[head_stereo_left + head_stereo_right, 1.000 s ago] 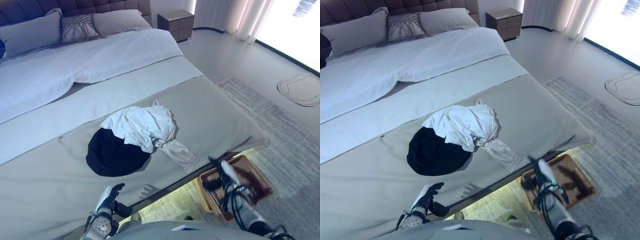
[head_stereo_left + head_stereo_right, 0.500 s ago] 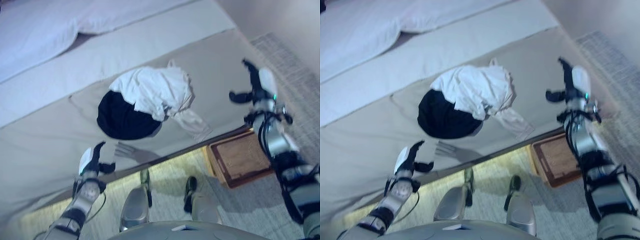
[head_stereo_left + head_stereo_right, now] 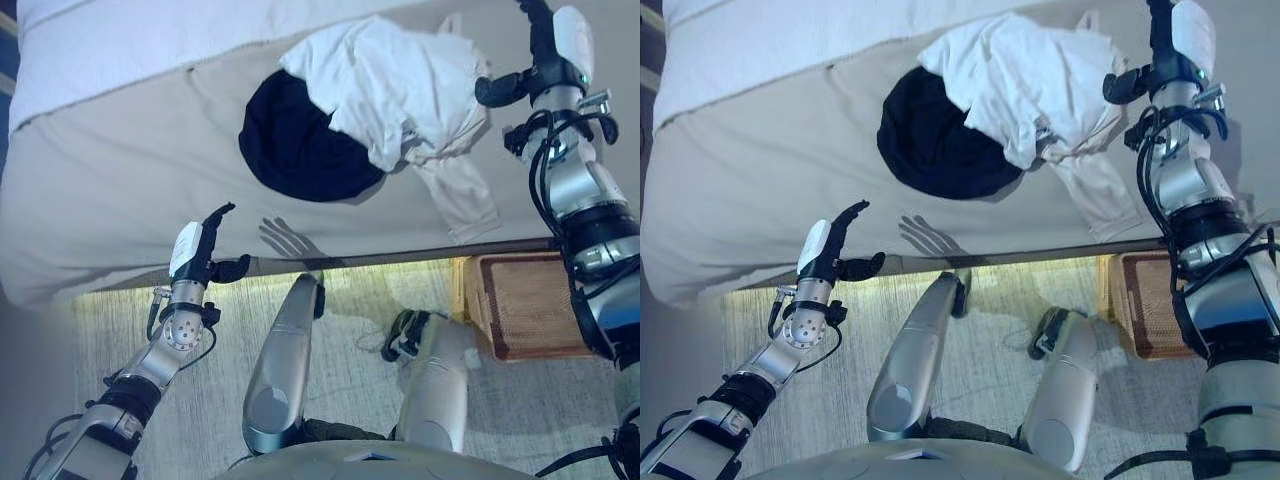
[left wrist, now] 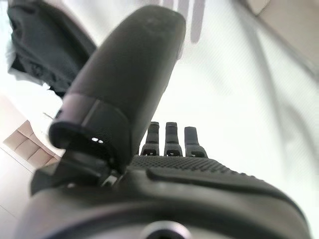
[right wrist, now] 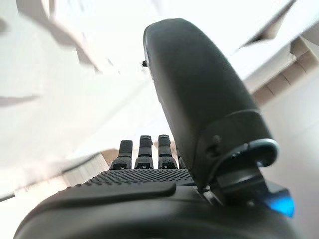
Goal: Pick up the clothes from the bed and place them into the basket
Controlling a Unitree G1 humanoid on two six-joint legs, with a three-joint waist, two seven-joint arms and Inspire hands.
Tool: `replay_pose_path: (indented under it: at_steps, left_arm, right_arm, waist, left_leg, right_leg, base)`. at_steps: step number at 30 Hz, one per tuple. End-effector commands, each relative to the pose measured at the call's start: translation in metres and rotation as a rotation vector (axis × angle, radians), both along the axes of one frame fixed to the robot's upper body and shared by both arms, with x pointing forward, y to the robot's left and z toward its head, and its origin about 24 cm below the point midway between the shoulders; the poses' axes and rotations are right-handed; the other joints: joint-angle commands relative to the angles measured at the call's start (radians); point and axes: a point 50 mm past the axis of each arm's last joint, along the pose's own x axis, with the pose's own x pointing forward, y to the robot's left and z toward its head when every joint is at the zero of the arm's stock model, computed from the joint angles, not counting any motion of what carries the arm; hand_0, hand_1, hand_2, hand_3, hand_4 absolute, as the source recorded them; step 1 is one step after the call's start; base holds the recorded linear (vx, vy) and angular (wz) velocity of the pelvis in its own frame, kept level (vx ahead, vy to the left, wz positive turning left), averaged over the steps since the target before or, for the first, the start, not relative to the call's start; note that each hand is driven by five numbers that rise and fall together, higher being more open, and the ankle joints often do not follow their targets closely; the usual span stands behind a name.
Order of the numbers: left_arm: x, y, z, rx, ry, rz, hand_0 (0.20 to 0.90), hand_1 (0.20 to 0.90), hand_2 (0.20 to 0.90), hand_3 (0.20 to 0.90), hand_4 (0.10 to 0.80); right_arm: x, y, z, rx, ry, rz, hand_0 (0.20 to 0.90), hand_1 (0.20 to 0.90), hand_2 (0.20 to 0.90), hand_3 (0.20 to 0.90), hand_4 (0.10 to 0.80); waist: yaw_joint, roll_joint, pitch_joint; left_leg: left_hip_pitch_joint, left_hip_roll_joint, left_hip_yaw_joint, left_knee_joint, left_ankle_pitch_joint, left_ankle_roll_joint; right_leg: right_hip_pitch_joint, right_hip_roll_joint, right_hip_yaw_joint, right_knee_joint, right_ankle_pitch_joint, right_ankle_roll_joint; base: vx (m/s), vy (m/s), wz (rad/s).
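I should expect a separate cream garment hidden underneath when I lift, because the trailing sleeve point(image 3: 460, 198) looks more cream than the white garment point(image 3: 385, 85) on top of it.
A white garment point(image 3: 390, 75) lies crumpled on the beige bed cover point(image 3: 120, 180), partly over a black garment point(image 3: 300, 140); a cream sleeve trails to the bed's front edge. My right hand point(image 3: 548, 55) is open, raised over the bed just right of the white garment, its thumb close to the cloth. My left hand point(image 3: 198, 255) is open and empty at the bed's front edge, below and left of the black garment. A brown basket point(image 3: 525, 305) stands on the floor in front of the bed, toward its right end. The black garment also shows in the left wrist view point(image 4: 45, 50).
A pale rug point(image 3: 200, 350) covers the floor in front of the bed. A white duvet point(image 3: 100, 40) lies farther back on the bed. The bed's lit lower edge point(image 3: 380, 262) runs between the hands.
The camera has tilted down toward the bed's front edge. My right hand has risen from near the basket to beside the white garment. My left hand has moved a little. The clothes have not moved.
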Motion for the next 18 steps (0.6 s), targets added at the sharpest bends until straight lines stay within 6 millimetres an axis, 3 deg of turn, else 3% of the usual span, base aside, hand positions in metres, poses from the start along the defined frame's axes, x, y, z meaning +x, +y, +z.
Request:
replay_pose_path:
  at_steps: [1, 10, 18]
  left_arm:
    - [-0.002, 0.000, 0.029, -0.103, -0.189, -0.013, 0.900, 0.900, 0.900, 0.900, 0.800]
    - [-0.005, -0.004, 0.045, -0.167, -0.261, -0.060, 0.900, 0.900, 0.900, 0.900, 0.800]
    - [-0.010, 0.000, 0.053, -0.159, -0.278, -0.080, 0.900, 0.900, 0.900, 0.900, 0.800]
  right_arm:
    - [-0.005, 0.009, 0.060, -0.055, -0.131, 0.003, 0.900, 0.900, 0.900, 0.900, 0.800]
    - [-0.002, 0.017, 0.089, -0.131, -0.053, -0.042, 0.900, 0.900, 0.900, 0.900, 0.800]
    - [0.002, 0.024, 0.098, -0.112, -0.013, 0.016, 0.900, 0.900, 0.900, 0.900, 0.800]
  waist:
    - [0.014, 0.013, -0.063]
    - [0.056, 0.037, -0.028]
    - [0.091, 0.040, -0.019]
  left_leg:
    - [0.015, -0.072, 0.070, 0.105, -0.138, 0.084]
    - [-0.127, -0.086, 0.051, 0.234, -0.140, 0.090]
    - [-0.180, -0.099, 0.033, 0.272, -0.135, 0.089]
  right_leg:
    - [-0.039, 0.111, -0.029, 0.027, 0.048, -0.062]
    - [-0.167, 0.092, -0.023, 0.155, 0.030, -0.063]
    - [-0.206, 0.082, -0.039, 0.196, 0.025, -0.060]
  base:
    - [-0.067, -0.012, 0.08]
    - [-0.010, -0.025, 0.09]
    - [0.035, -0.051, 0.08]
